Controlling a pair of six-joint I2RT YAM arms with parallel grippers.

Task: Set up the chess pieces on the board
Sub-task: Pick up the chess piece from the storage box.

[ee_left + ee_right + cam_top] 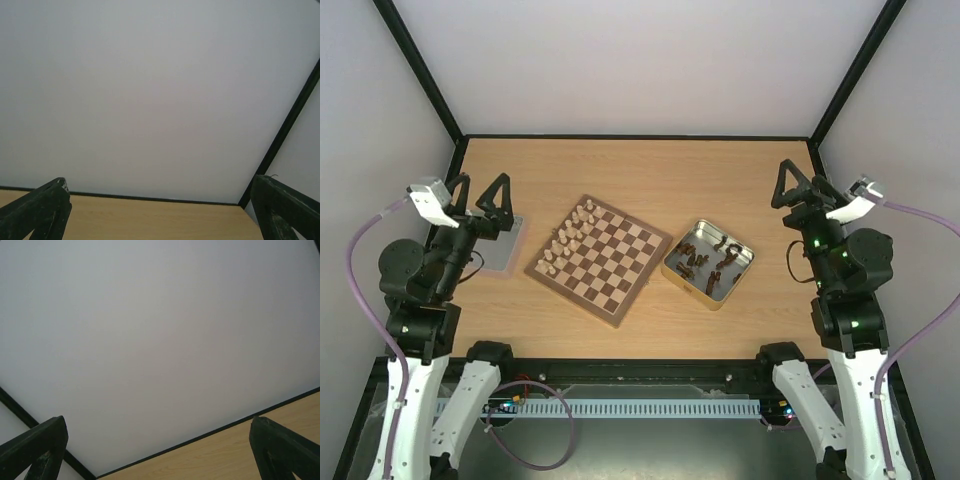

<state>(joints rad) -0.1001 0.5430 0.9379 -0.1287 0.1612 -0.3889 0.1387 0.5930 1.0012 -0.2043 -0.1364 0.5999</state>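
My open right gripper is moving to where the metal tin [708, 264] lies open above its loose dark brown pieces [690, 257] and should continue until its fingers close on one.
The board [610, 268] lies turned at the table's middle. Several pale cream chess pieces [568, 238] stand in two rows along its left edge. Several dark brown chess pieces [705, 258] lie loose in the metal tin [678, 272] right of the board. My left gripper [478, 193] is open and empty, raised at the far left above a grey tray. My right gripper [804, 184] is open and empty, raised at the far right. Both wrist views show only the wall and the table's far edge between spread fingertips [45, 210] [277, 445].
A grey tray [503, 250] lies left of the board, partly under the left arm. White walls with black frame posts close the table on three sides. Bare wood lies behind the board and in front of it.
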